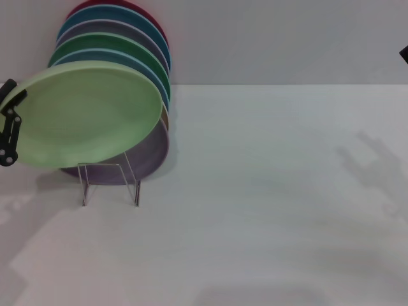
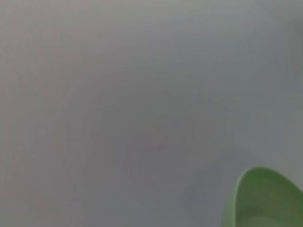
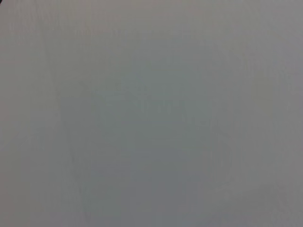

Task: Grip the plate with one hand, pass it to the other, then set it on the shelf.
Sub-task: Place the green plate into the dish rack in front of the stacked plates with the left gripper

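Note:
The light mint-green plate (image 1: 89, 115) faces the same way as the row, and the shelf's front wires (image 1: 102, 166) are clear. My left gripper should keep lowering the plate until the plate's rim rests on them.
The light mint-green plate (image 1: 86, 115) hangs tilted at the far left, in front of the row of plates standing on the shelf (image 1: 109, 183), a small thin metal wire stand. My left gripper (image 1: 10, 122) is at the left edge of the head view, its black jointed fingers shut on the plate's left rim. In the left wrist view only a piece of the plate's rim (image 2: 267, 198) shows over the grey table. Just a black tip of my right gripper (image 1: 404, 53) shows at the right edge, far from the plate.
Several plates stand in a row on the stand behind the held one: lavender-purple (image 1: 150, 153), blue, darker green (image 1: 108, 43), grey, teal and red. The white table (image 1: 268, 191) stretches to the right. The right wrist view shows only bare surface.

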Controlling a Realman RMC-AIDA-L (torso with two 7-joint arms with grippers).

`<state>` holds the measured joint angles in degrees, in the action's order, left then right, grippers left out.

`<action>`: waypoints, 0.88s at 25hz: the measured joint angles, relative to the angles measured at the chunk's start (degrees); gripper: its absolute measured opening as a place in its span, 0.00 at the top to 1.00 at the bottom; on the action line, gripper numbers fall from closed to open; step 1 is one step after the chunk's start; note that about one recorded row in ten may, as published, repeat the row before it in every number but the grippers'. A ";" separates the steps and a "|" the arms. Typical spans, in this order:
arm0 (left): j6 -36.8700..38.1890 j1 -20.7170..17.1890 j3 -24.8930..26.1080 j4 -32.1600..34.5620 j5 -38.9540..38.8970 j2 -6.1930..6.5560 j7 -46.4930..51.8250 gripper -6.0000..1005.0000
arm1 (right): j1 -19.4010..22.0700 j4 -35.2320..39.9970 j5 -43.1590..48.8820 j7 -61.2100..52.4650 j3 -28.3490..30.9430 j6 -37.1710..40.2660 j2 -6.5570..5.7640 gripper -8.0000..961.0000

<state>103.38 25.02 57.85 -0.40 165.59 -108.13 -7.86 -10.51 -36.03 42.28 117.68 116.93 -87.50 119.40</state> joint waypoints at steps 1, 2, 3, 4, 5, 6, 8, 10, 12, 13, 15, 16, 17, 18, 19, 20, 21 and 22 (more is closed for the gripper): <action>-0.30 -0.05 0.09 -0.01 -0.01 -0.15 -0.33 0.88 | -0.05 0.00 0.00 0.00 -0.05 -0.01 0.00 0.21; -1.47 -0.13 0.29 -0.05 -0.08 -0.43 -1.01 0.88 | -0.08 0.00 0.00 0.00 -0.09 -0.01 -0.01 0.21; -1.73 -0.15 0.28 -0.07 -0.08 -0.53 -1.43 0.88 | -0.12 0.00 0.00 0.00 -0.13 -0.02 -0.01 0.21; -2.34 -0.26 0.28 -0.09 -0.15 -0.89 -3.06 0.88 | -0.17 0.00 0.00 0.00 -0.13 -0.01 -0.02 0.21; -2.56 -0.33 0.29 -0.10 -0.14 -1.10 -3.91 0.88 | -0.25 0.00 0.00 -0.01 -0.13 0.07 -0.03 0.21; -2.94 -0.45 0.43 -0.11 -0.21 -1.55 -5.51 0.88 | -0.34 0.01 0.00 -0.02 -0.13 0.18 -0.06 0.21; -3.63 -0.69 0.65 -0.13 -0.32 -2.17 -7.66 0.88 | -0.65 0.11 0.11 -0.14 -0.18 0.28 -0.10 0.21; -4.25 -0.84 0.70 -0.13 -0.34 -2.49 -8.56 0.88 | -0.79 0.15 0.36 -0.25 -0.21 0.26 -0.12 0.21; -4.64 -0.97 0.78 -0.15 -0.35 -2.83 -8.90 0.87 | -0.84 0.11 0.51 -0.30 -0.22 0.12 -0.13 0.21; -4.90 -1.04 0.94 -0.15 -0.37 -3.14 -9.45 0.87 | -0.84 0.05 0.53 -0.31 -0.22 0.05 -0.13 0.21; -5.22 -1.09 1.24 -0.17 -0.41 -3.55 -10.53 0.86 | -0.84 -0.02 0.59 -0.32 -0.22 -0.01 -0.13 0.21; -5.54 -1.10 1.41 -0.20 -0.41 -3.83 -11.39 0.85 | -0.84 -0.03 0.63 -0.31 -0.22 -0.02 -0.13 0.21; -6.19 -1.07 1.44 -0.24 -0.41 -4.21 -12.35 0.84 | -0.84 -0.02 0.64 -0.31 -0.22 -0.03 -0.14 0.21; -6.34 -1.06 1.45 -0.24 -0.41 -4.26 -12.45 0.83 | -0.84 0.00 0.65 -0.31 -0.22 -0.03 -0.14 0.21; -6.98 -0.97 1.45 -0.25 -0.39 -4.49 -12.73 0.82 | -0.83 0.03 0.67 -0.27 -0.22 -0.03 -0.14 0.21; -7.53 -0.87 1.46 -0.28 -0.37 -4.71 -12.91 0.81 | -0.83 0.05 0.69 -0.21 -0.22 -0.04 -0.14 0.21; -8.06 -0.79 1.46 -0.35 -0.36 -4.89 -12.97 0.80 | -0.81 0.07 0.71 -0.20 -0.22 -0.03 -0.13 0.21; -8.52 -0.71 1.47 -0.45 -0.31 -5.06 -12.99 0.79 | -0.78 0.08 0.74 -0.19 -0.22 -0.01 -0.14 0.21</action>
<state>94.86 24.31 59.32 -0.84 165.28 -113.19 -20.85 -11.29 -35.96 43.01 117.50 116.71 -87.51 119.26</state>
